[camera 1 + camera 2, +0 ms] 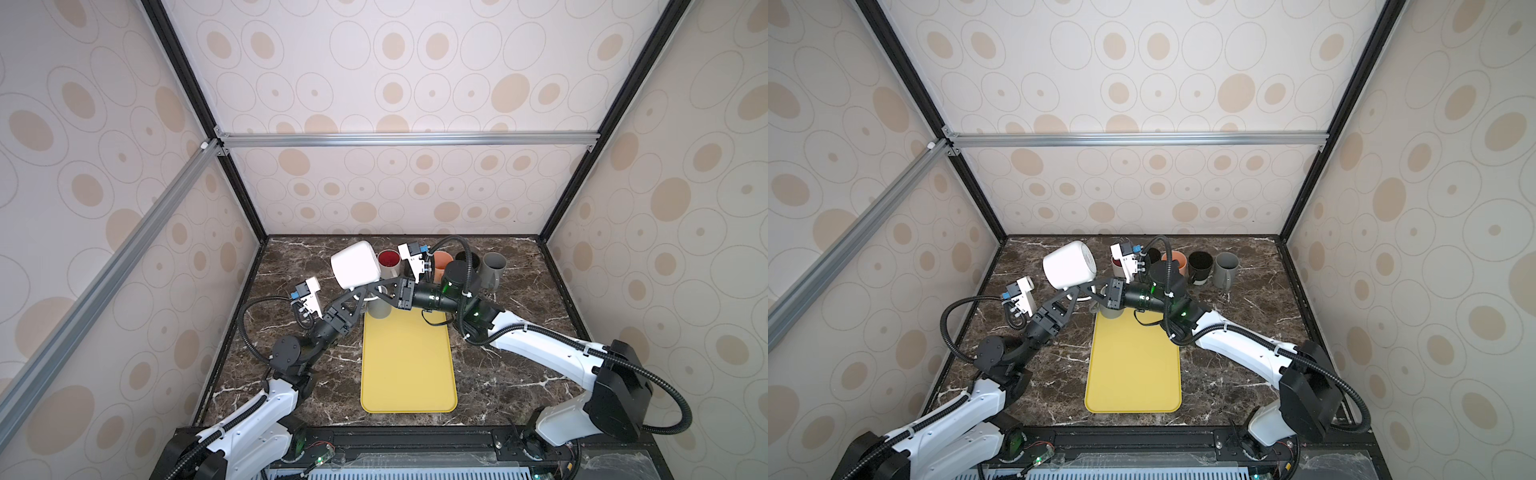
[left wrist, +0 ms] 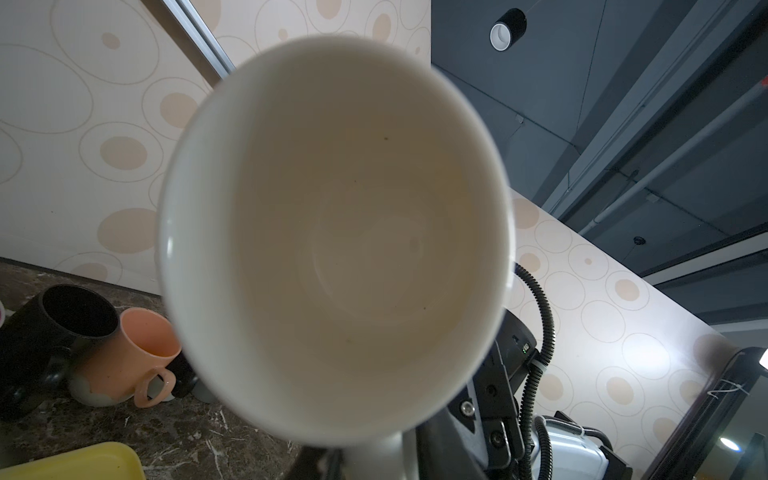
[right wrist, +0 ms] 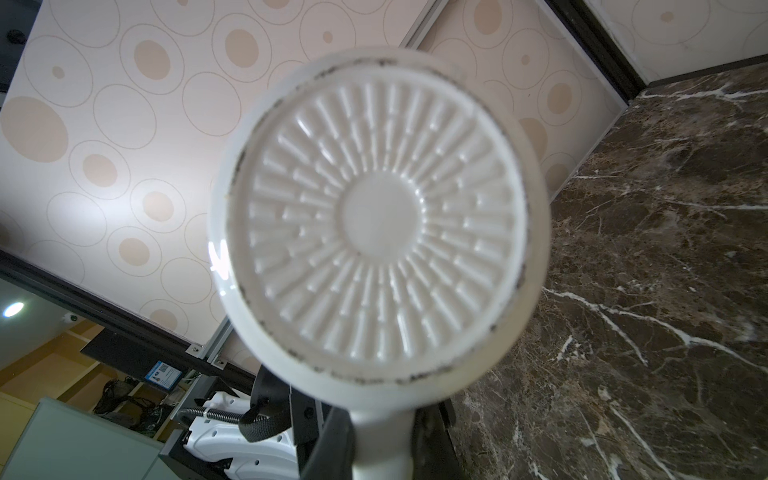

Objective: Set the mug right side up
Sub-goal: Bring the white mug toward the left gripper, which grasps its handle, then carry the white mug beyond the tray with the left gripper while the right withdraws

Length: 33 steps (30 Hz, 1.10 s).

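Observation:
My right gripper should open, as both grippers are shut on the white mug's handle (image 3: 382, 444), before my left gripper turns the mug upright next to the red-lined mug.
The white mug (image 1: 356, 264) (image 1: 1069, 266) hangs in the air over the back of the table, tipped on its side. Its ribbed base (image 3: 374, 216) faces the right wrist camera. Its open mouth (image 2: 332, 232) faces the left wrist camera. The handle points down between the two grippers. My left gripper (image 1: 365, 294) (image 2: 370, 461) reaches in from the left and is shut on the handle. From the right, my right gripper (image 1: 376, 289) (image 3: 382, 440) is shut on the same handle. Both sets of fingertips are partly hidden by the mug.
A grey mug (image 1: 378, 311) stands below the grippers at the far end of the yellow mat (image 1: 407, 365). Along the back stand a red-lined mug (image 1: 388, 264), an orange mug (image 1: 441, 262), a black mug (image 1: 467, 258) and a grey mug (image 1: 492, 270).

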Motion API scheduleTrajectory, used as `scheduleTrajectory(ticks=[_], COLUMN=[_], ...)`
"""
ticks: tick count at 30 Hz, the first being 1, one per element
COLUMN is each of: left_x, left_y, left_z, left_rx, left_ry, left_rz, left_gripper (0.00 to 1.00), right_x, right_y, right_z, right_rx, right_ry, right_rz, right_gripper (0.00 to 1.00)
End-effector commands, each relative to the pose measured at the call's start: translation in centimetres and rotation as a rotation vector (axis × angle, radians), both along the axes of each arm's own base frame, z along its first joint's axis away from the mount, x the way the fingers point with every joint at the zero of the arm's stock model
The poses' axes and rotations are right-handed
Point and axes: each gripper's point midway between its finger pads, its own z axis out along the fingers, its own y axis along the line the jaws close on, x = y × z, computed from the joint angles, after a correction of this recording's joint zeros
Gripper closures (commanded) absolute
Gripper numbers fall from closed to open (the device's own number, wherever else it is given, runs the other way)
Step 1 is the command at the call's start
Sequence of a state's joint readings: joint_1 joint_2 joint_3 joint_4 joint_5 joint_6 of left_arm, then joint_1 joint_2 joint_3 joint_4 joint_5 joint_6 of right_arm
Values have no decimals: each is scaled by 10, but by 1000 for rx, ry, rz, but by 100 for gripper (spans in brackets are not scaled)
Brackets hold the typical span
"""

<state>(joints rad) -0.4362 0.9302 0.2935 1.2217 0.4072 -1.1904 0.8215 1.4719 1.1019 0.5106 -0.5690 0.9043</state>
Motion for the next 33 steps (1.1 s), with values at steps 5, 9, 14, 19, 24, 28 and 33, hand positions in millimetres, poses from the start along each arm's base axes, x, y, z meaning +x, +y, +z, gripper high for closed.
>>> scheduleTrajectory(ticks=[5, 9, 14, 19, 24, 28, 33], left_x=[-3, -3, -6, -4, -4, 0, 2], left_y=[6, 7, 9, 16, 21, 26, 38], left_z=[21, 23, 29, 33, 41, 39, 45], left_rx=[-17, -21, -23, -7, 9, 16, 0], left_ry=[-74, -79, -104, -106, -127, -128, -143], left_rz=[15, 17, 24, 67, 92, 114, 146], left_gripper=[100, 100, 100, 100, 100, 100, 100], right_x=[-12, -10, -5, -3, -1, 0, 4], right_y=[5, 7, 16, 22, 24, 25, 22], right_z=[44, 40, 25, 15, 12, 10, 3], right_rx=[116, 103, 61, 56, 55, 49, 25], right_ry=[-101, -105, -95, -77, -78, -81, -73], right_rz=[51, 49, 61, 80, 81, 81, 53], right_gripper=[100, 100, 88, 72, 60, 54, 48])
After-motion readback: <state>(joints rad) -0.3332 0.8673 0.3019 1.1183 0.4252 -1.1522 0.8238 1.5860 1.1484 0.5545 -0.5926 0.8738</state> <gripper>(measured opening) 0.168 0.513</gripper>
